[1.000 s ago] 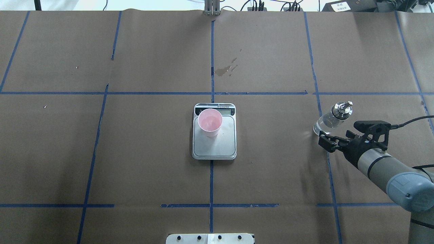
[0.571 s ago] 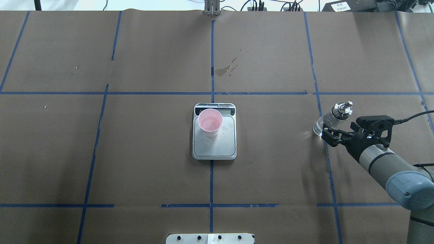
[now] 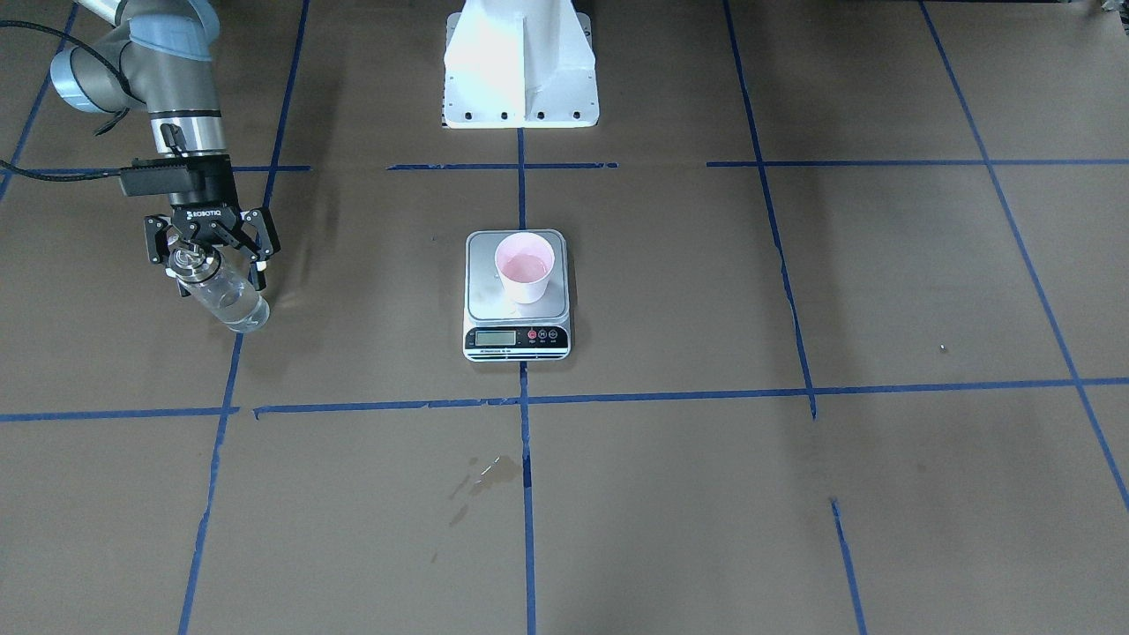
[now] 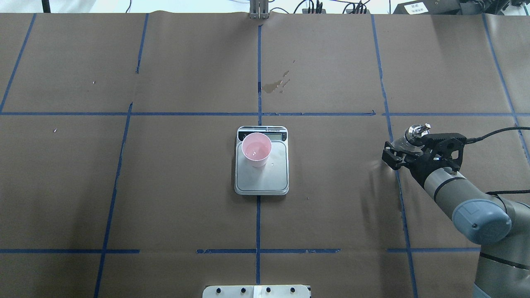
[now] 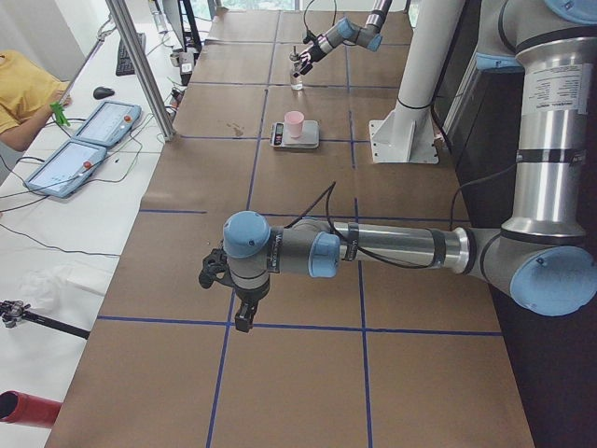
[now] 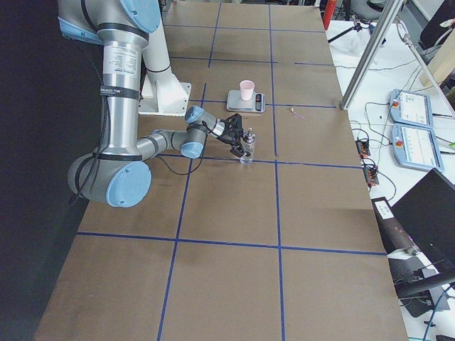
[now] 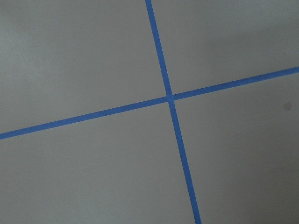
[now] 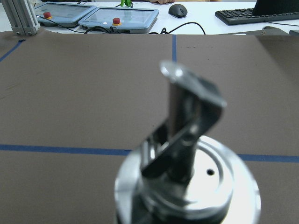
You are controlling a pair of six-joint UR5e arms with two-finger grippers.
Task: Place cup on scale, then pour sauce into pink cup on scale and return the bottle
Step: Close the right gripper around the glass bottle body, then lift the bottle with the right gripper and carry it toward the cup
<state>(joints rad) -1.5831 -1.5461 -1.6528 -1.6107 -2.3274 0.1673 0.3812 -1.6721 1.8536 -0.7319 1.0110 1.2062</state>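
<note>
I can see a pivoted flap (image 8: 197, 93) with a slanting arm (image 8: 167, 153) covering the silver spout, so I expect the flap to swing open by itself when I tip the bottle.
The pink cup (image 4: 256, 150) stands on the far left part of the scale (image 4: 261, 179), with clear liquid in it; both also show in the front view, the cup (image 3: 525, 267) on the scale (image 3: 516, 339). The clear glass bottle (image 3: 225, 304) with its silver spout cap (image 4: 418, 130) stands upright on the table to the right. My right gripper (image 3: 216, 273) is open, its fingers spread on either side of the bottle's upper part. The right wrist view shows the cap (image 8: 187, 186) very close. My left gripper (image 5: 229, 299) shows only in the left side view, and it is open.
A wet stain (image 4: 277, 85) lies on the brown paper beyond the scale. The white robot base (image 3: 520, 62) stands behind the scale. Blue tape lines (image 7: 170, 98) cross the table. Operators' tablets (image 8: 117, 16) lie past the far edge.
My right gripper has moved in from the near side of the bottle and now straddles it. The bottle, cup and scale have not moved.
</note>
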